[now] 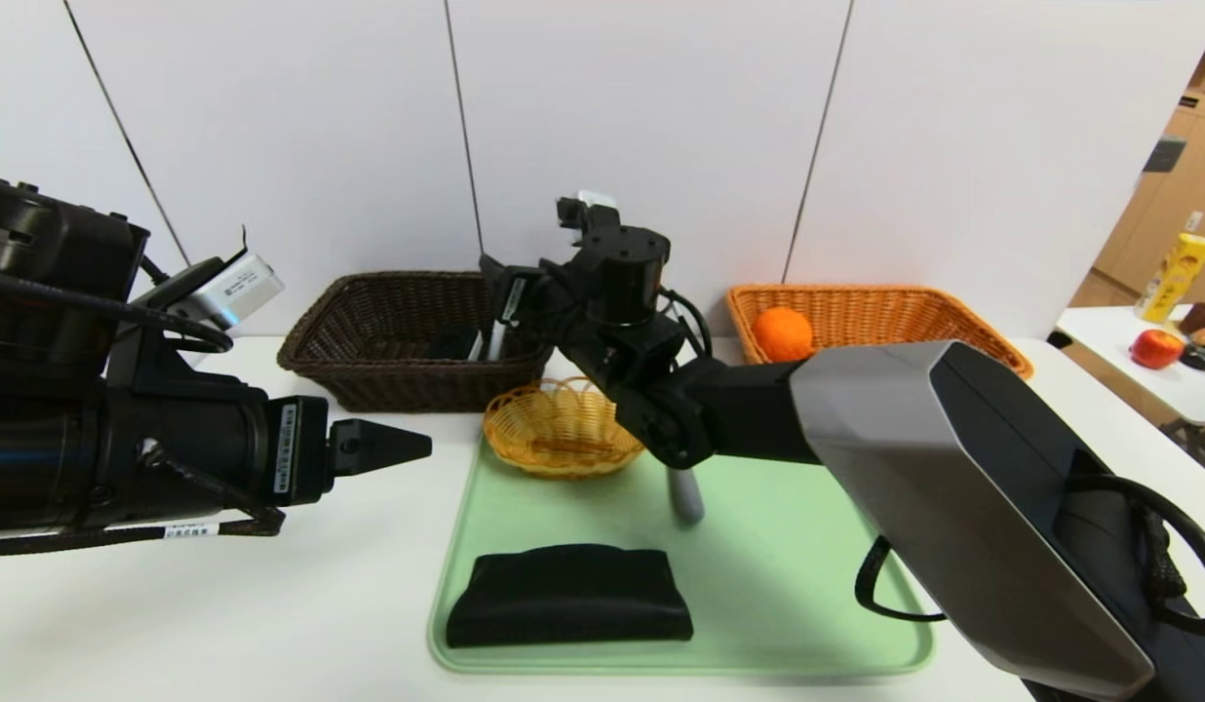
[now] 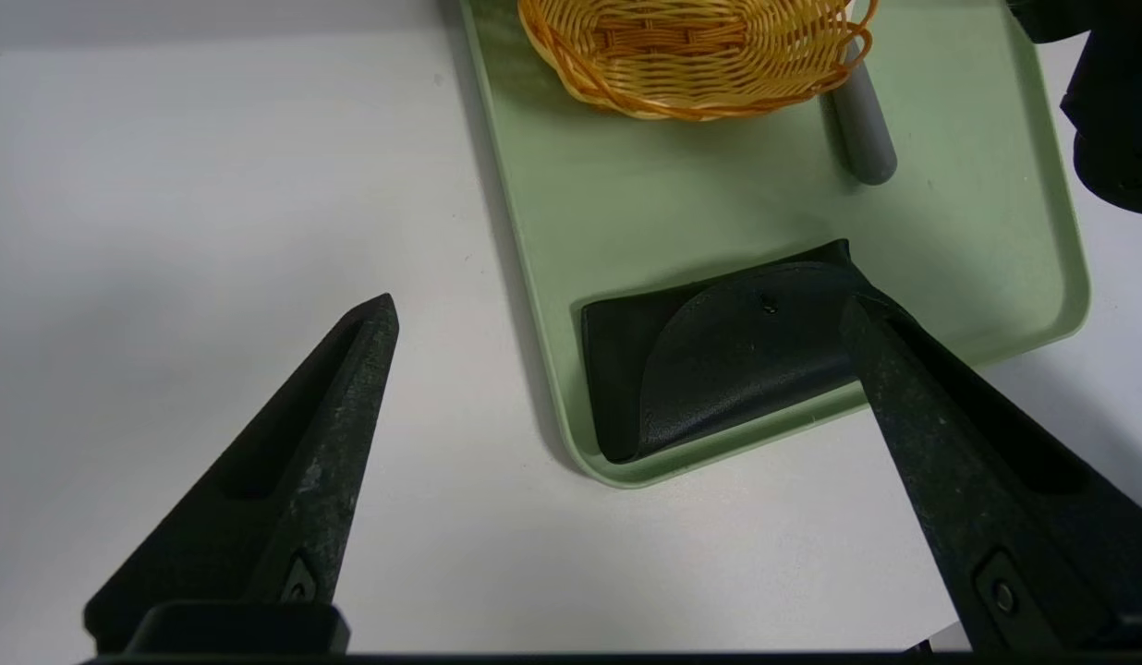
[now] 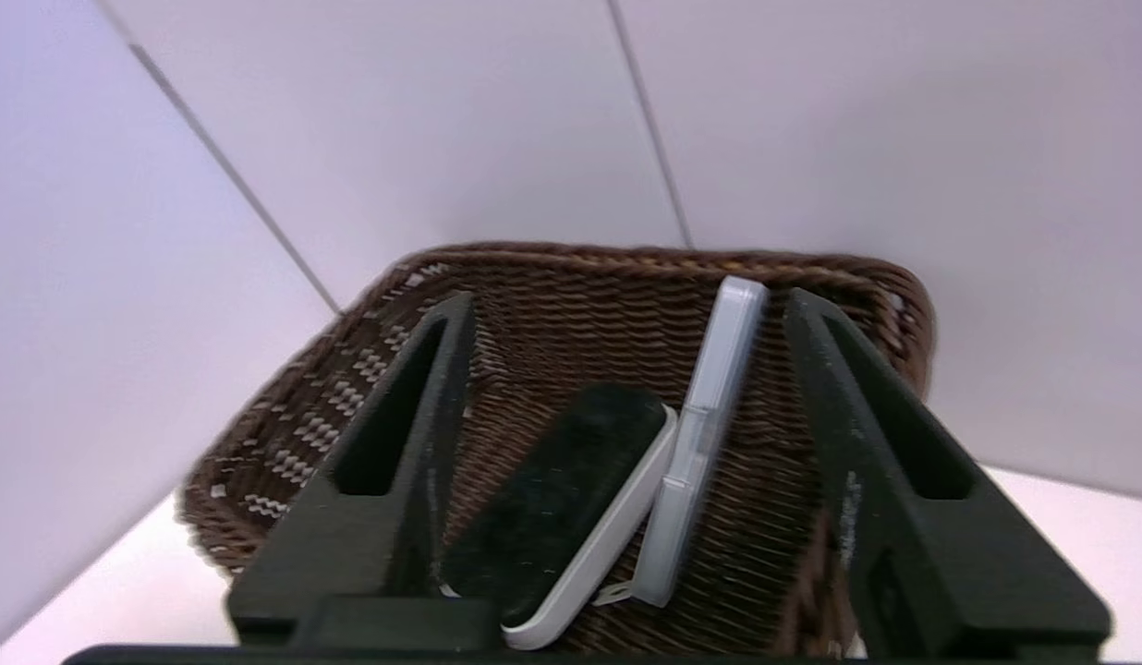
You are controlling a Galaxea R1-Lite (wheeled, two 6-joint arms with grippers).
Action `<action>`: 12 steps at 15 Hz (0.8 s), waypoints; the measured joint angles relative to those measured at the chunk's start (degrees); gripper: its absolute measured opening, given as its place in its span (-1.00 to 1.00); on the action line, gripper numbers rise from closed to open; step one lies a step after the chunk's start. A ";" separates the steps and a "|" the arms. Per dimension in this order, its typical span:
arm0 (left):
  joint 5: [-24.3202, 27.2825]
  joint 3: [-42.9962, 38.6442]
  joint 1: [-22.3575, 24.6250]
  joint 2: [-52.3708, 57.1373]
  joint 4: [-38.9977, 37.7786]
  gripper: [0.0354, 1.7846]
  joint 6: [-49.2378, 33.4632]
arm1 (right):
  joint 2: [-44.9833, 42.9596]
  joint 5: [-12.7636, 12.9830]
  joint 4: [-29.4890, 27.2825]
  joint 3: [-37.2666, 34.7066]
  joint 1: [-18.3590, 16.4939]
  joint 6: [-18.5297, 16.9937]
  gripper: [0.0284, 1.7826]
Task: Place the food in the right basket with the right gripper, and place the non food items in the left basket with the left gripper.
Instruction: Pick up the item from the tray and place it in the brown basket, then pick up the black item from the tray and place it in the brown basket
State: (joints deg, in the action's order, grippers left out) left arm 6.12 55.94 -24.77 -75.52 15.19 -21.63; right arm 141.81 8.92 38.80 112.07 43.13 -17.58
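The robot's right gripper is hanging over the dark brown basket (image 1: 429, 337), where the black pouch has to go, so it should move away before the left gripper grabs the black pouch (image 1: 569, 598).
The dark brown left basket (image 1: 369, 331) holds a white-rimmed black oblong case (image 3: 571, 526) and a slim grey case (image 3: 705, 416). My right gripper (image 1: 503, 292) is open and empty above that basket's right end; in its wrist view (image 3: 628, 297) both cases lie between the fingers, farther off. The orange (image 1: 783, 333) lies in the orange-tan right basket (image 1: 914, 312). The black pouch (image 1: 568, 595) and the grey peeler handle (image 1: 685, 497) lie on the green tray (image 1: 788, 585). My left gripper (image 1: 408, 447) is open and empty above the table, left of the tray. The bread slice is out of view.
A small round yellow basket (image 1: 562, 426) stands at the tray's back, next to the peeler. My right arm's grey shell (image 1: 934, 487) crosses above the tray's right side. A side table at far right holds a red apple (image 1: 1155, 348) and a yellow carton (image 1: 1173, 278).
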 joint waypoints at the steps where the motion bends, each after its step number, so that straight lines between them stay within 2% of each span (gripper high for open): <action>1: 0.05 0.04 -0.02 -0.11 -0.80 0.89 -0.01 | -0.57 -1.57 -0.02 0.04 -0.16 0.00 0.40; 2: 0.07 0.06 -0.02 -0.16 -1.19 0.89 0.05 | -1.46 -2.86 -0.52 0.06 -0.39 -0.06 0.47; 4: 0.10 0.54 -0.02 -0.28 -1.28 0.89 0.21 | -4.22 -3.15 -5.03 0.09 -0.68 -1.77 0.56; 6: 0.46 1.30 -0.11 -0.33 -1.33 0.89 0.46 | -8.08 -1.84 -11.17 0.02 -0.68 -7.78 0.64; 8: 0.68 1.58 -0.98 -0.28 -1.50 0.89 0.30 | -12.04 2.18 -18.02 -0.16 -0.61 -10.92 0.70; 10: 1.07 1.63 -2.18 -0.27 -5.38 0.89 -0.04 | -15.82 8.22 -24.89 -0.46 -0.61 -14.38 0.75; 11: 1.05 1.19 -2.57 -0.22 -7.17 0.89 -0.06 | -17.51 9.75 -26.99 -0.52 -0.68 -16.02 0.77; 12: 0.73 0.94 -2.84 -0.17 -7.62 0.89 0.05 | -19.76 9.95 -29.83 -0.60 -0.71 -17.70 0.79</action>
State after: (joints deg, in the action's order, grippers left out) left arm 6.85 56.88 -27.61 -75.69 7.57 -21.58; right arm 122.05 18.87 8.97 111.47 42.42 -35.28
